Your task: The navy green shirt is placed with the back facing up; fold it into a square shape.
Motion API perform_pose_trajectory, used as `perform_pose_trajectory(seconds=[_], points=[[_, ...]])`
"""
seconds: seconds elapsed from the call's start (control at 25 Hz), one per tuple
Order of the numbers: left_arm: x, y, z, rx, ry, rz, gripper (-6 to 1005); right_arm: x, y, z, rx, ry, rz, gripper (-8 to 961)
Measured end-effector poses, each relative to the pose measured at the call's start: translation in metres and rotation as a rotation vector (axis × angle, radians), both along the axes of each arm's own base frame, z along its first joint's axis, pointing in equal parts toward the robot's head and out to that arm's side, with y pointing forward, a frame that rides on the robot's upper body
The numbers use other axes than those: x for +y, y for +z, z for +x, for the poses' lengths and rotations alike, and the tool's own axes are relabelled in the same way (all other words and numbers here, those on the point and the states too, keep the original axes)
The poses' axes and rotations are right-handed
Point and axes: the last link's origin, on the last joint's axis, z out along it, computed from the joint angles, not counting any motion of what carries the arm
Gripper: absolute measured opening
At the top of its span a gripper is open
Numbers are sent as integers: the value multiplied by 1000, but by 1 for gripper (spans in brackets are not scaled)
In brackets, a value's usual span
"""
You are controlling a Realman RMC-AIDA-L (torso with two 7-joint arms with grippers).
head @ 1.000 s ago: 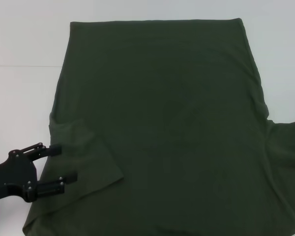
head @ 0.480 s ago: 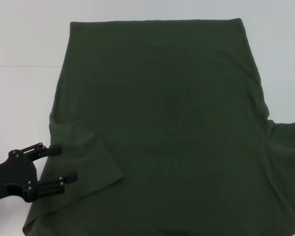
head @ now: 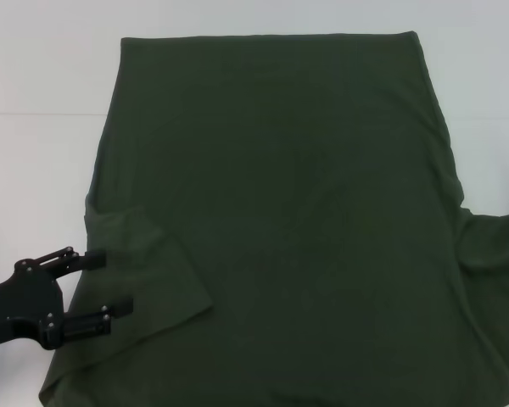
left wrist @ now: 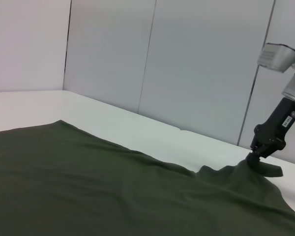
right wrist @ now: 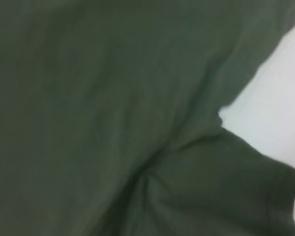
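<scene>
My right gripper should keep moving the outspread sleeve [head: 496, 246], which it is pinching beside the shirt's flat back, inward until the sleeve lies over that back [head: 420, 246], and then let go.
The navy green shirt [head: 280, 195] lies spread with its plain back up and covers most of the white table [head: 34, 170]. Its left sleeve [head: 144, 271] is folded in over the body. At the near left, my left gripper [head: 110, 282] is open, its two fingers reaching over that sleeve's outer edge. My right gripper is outside the head view. In the left wrist view my right gripper [left wrist: 263, 164] sits at the far side, shut on the right sleeve, where the shirt [left wrist: 88, 182] rises to a small peak. The right wrist view shows the shirt [right wrist: 113, 108] close up, around the sleeve seam, and some bare white table.
White table [left wrist: 137, 132] shows bare to the left and beyond the hem. Pale wall panels [left wrist: 196, 73] stand behind it. The shirt's near part runs off the bottom of the head view, and the right sleeve [head: 496, 246] runs off its right side.
The right sleeve's upper edge at the head view's right side has shifted slightly toward me. The left gripper and the rest of the shirt have not moved.
</scene>
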Motion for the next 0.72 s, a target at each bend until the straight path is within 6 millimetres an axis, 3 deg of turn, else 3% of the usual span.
perform_pose_trajectory(seconds=[0.44, 0.72], points=[[0, 0, 0, 0, 0, 0, 839, 7, -9, -29, 86, 75, -42, 14], [1, 1, 0, -2, 4, -2, 839, 16, -23, -62, 95, 149, -99, 13]])
